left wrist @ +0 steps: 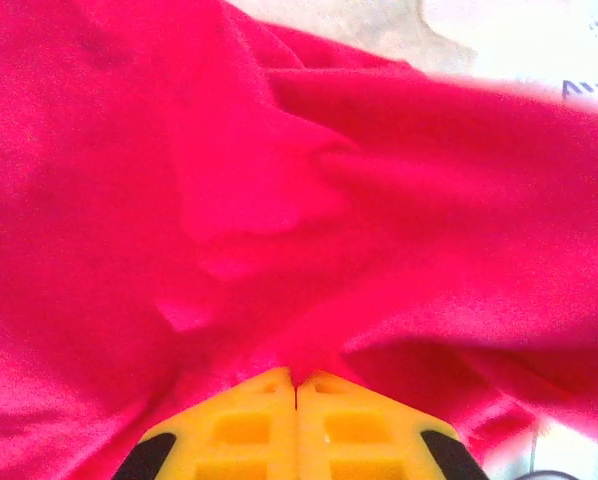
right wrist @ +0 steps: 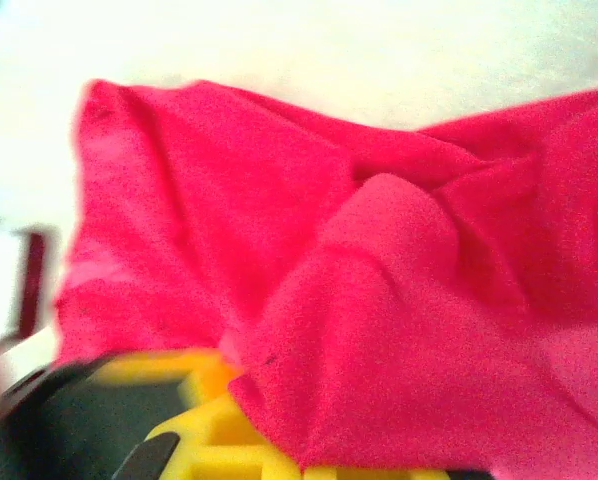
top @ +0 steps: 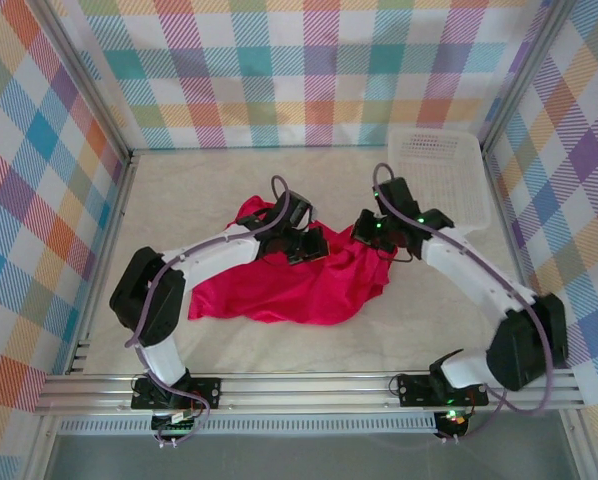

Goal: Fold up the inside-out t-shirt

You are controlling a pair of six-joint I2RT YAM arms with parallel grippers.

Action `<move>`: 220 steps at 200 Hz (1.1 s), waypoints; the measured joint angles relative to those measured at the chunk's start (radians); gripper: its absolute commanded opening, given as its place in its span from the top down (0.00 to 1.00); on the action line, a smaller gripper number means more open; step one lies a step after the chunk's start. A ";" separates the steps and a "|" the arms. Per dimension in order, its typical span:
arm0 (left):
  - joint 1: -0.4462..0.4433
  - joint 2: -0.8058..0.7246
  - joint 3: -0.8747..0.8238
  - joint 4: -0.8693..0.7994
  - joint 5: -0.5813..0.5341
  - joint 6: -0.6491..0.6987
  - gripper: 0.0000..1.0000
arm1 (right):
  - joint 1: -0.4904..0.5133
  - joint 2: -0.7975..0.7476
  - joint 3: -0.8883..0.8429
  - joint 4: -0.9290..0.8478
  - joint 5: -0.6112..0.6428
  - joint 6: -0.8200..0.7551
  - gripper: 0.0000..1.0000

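Note:
The t-shirt's upper middle (top: 333, 243) is held by my left gripper close to my right gripper, so next my left gripper lets go and moves over to the t-shirt's opposite end (top: 202, 299).
The inside-out t-shirt (top: 299, 288) is a crimson-red heap bunched in the middle of the table, and no tag shows. My left gripper (top: 305, 246) sits at its upper middle. In the left wrist view its yellow fingers (left wrist: 249, 420) are pressed together, and this left gripper (left wrist: 297, 378) is shut on a pinch of the t-shirt (left wrist: 309, 200). My right gripper (top: 375, 236) is at the heap's upper right corner. In the right wrist view the t-shirt (right wrist: 379, 330) drapes over the right gripper (right wrist: 234, 405) and hides its tips, which are shut on the fabric.
A white lattice basket (top: 476, 190) stands at the back right, close behind the right arm. Checked walls enclose the table on three sides. Bare cream tabletop (top: 179, 190) lies left of and in front of the shirt.

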 measured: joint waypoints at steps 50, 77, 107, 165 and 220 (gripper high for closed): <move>0.049 0.038 0.041 0.034 0.045 0.000 1.00 | -0.046 -0.140 0.009 -0.036 -0.194 -0.006 1.00; 0.049 0.039 0.043 0.072 0.080 -0.002 1.00 | -0.105 -0.238 -0.067 0.043 -0.286 0.017 1.00; 0.049 0.039 0.036 0.109 0.092 -0.010 1.00 | -0.191 -0.277 -0.175 0.139 -0.315 0.045 0.80; 0.024 0.039 -0.019 0.109 0.056 -0.042 1.00 | -0.243 -0.032 -0.265 0.106 -0.108 0.061 0.55; -0.008 0.064 -0.019 0.120 0.051 -0.058 1.00 | -0.126 -0.137 -0.252 -0.008 0.020 0.051 0.54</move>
